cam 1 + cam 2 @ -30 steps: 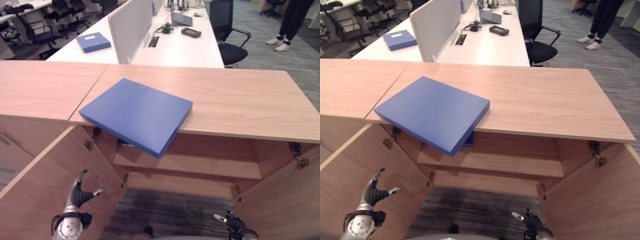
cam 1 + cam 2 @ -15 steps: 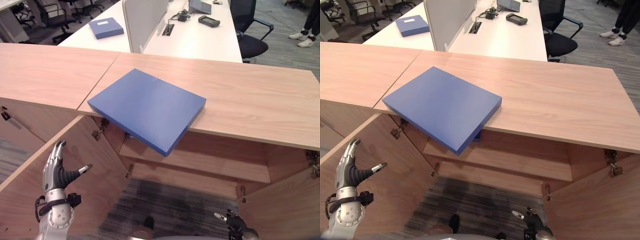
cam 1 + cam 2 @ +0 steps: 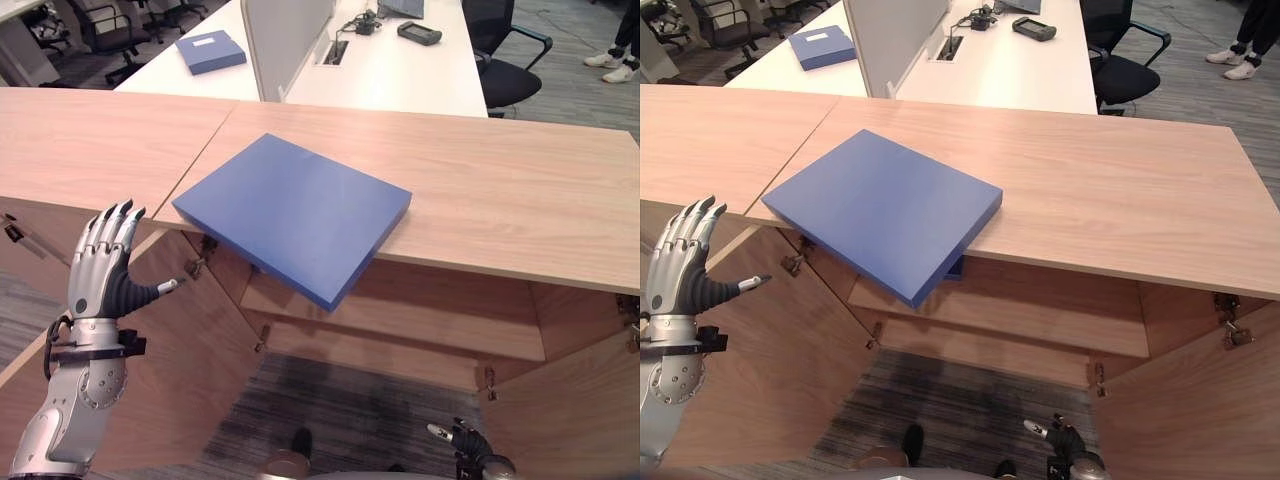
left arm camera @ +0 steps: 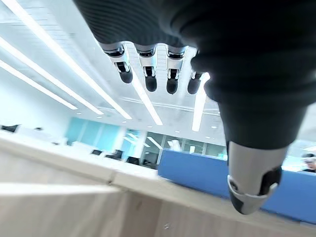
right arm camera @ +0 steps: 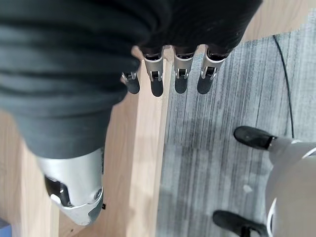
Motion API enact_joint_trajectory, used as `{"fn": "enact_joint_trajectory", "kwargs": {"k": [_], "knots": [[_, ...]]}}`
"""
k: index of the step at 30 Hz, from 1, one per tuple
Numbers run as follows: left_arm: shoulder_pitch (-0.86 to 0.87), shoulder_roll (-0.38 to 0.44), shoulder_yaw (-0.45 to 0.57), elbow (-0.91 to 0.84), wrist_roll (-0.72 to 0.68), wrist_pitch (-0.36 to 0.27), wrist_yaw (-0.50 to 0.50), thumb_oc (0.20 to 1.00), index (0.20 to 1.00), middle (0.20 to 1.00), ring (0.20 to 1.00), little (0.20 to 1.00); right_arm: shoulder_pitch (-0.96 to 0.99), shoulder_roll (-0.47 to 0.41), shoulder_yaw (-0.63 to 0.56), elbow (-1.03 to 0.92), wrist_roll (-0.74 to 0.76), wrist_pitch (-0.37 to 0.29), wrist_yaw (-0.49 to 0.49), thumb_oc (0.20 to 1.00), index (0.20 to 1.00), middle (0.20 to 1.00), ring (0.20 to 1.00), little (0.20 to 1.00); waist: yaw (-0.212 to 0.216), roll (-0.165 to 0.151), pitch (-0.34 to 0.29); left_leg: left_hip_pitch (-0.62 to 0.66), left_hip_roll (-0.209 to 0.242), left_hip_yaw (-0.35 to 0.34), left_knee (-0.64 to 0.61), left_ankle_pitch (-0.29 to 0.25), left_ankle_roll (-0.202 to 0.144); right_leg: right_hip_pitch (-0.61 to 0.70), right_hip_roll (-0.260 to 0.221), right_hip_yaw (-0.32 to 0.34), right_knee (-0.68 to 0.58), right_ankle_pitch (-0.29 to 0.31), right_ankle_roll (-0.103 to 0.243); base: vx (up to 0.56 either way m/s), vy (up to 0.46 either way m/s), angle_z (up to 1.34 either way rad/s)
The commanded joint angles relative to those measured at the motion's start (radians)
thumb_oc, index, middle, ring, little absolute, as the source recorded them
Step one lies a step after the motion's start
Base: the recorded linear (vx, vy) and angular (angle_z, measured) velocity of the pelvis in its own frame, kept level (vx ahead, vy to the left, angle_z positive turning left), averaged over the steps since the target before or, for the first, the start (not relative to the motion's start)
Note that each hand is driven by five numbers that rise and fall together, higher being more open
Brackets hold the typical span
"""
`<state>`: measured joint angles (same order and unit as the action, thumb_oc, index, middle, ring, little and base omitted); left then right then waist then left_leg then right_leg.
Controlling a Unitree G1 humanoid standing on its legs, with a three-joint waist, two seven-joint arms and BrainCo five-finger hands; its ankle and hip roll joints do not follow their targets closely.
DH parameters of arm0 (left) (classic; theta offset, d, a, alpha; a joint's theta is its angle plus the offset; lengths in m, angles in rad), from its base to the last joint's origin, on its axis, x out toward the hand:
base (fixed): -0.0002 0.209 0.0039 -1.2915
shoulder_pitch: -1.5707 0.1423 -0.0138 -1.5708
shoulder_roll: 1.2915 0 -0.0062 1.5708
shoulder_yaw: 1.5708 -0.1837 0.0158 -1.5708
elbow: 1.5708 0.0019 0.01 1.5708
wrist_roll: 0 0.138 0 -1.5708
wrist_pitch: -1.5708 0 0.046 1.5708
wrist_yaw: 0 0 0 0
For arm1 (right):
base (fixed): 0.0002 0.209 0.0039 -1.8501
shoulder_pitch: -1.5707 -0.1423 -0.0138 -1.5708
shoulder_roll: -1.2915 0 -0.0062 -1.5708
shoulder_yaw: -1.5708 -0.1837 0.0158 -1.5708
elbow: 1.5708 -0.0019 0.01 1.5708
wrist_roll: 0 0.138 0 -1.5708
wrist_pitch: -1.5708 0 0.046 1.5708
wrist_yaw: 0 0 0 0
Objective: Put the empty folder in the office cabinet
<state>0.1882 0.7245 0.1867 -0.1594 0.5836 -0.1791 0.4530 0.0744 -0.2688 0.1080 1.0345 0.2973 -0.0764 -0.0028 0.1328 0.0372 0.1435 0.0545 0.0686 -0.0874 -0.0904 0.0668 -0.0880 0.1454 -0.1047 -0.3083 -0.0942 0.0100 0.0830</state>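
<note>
I should expect a label underneath when I tilt the blue folder, because the blue folder's top (image 3: 292, 212) is plain while the desk folder has a white label (image 3: 203, 42).
A flat blue folder (image 3: 295, 213) lies on the wooden cabinet top (image 3: 500, 190), its near corner overhanging the front edge above the open cabinet. Below it a shelf (image 3: 400, 325) runs across the cabinet's inside. My left hand (image 3: 103, 268) is raised in front of the open left door (image 3: 170, 370), fingers straight and spread, thumb pointing toward the folder, holding nothing; the blue folder (image 4: 217, 182) shows past its thumb in the left wrist view. My right hand (image 3: 470, 462) hangs low by the bottom edge, fingers straight (image 5: 165, 79) over the carpet and a wooden edge.
The right cabinet door (image 3: 580, 400) stands open too. Something blue (image 3: 952, 271) sits inside under the folder's overhang. Behind the cabinet a white desk (image 3: 400, 70) holds another blue folder (image 3: 210, 50), a divider and devices. An office chair (image 3: 510, 60) and a person's shoes (image 3: 615, 65) are at the far right.
My left hand has risen from low by the left door to about the height of the cabinet's front edge, fingers still spread. The right hand has stayed low. The folder has not moved.
</note>
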Motion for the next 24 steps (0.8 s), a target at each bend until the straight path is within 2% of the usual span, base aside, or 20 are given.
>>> {"fn": "enact_joint_trajectory", "kwargs": {"k": [1, 5, 10, 24], "knots": [[-0.062, 0.068, -0.001, -0.028, 0.063, -0.03, 0.015, 1.0, 1.0, 1.0, 1.0, 1.0, -0.063, -0.003, 0.028, 0.018, 0.019, -0.033, -0.01, 1.0, 1.0, 1.0, 1.0, 1.0, -0.01, 0.003, 0.0, 0.047, 0.078, 0.012, 0.003, -0.088, -0.075, 0.019, -0.048, 0.012, 0.018, -0.044, 0.076, 0.0, 0.0, 0.0], [-0.078, 0.125, -0.024, -0.048, 0.098, -0.038, -0.002, 1.0, 1.0, 1.0, 1.0, 1.0, -0.056, -0.005, 0.023, 0.032, 0.014, -0.034, -0.016, 1.0, 1.0, 1.0, 1.0, 1.0, -0.027, 0.009, -0.005, 0.058, 0.079, 0.025, 0.003, -0.093, -0.075, 0.02, -0.048, 0.024, 0.016, -0.045, 0.08, 0.01, 0.011, -0.07], [-0.092, 0.159, -0.042, -0.05, 0.102, -0.045, -0.017, 1.0, 1.0, 1.0, 1.0, 1.0, -0.055, -0.002, 0.013, 0.042, 0.029, -0.033, -0.017, 1.0, 1.0, 1.0, 1.0, 1.0, -0.037, 0.015, -0.007, 0.062, 0.078, 0.029, 0.003, -0.094, -0.074, 0.02, -0.048, 0.029, 0.016, -0.044, 0.082, 0.0, 0.005, -0.05], [-0.119, 0.216, -0.081, -0.029, 0.125, -0.048, -0.039, 1.0, 1.0, 1.0, 1.0, 1.0, -0.049, 0.02, 0.002, 0.064, 0.077, -0.03, -0.008, 1.0, 1.0, 1.0, 1.0, 1.0, -0.055, 0.024, -0.011, 0.069, 0.076, 0.042, 0.003, -0.097, -0.073, 0.017, -0.049, 0.04, 0.016, -0.041, 0.085, 0.0, 0.001, -0.01]]}}
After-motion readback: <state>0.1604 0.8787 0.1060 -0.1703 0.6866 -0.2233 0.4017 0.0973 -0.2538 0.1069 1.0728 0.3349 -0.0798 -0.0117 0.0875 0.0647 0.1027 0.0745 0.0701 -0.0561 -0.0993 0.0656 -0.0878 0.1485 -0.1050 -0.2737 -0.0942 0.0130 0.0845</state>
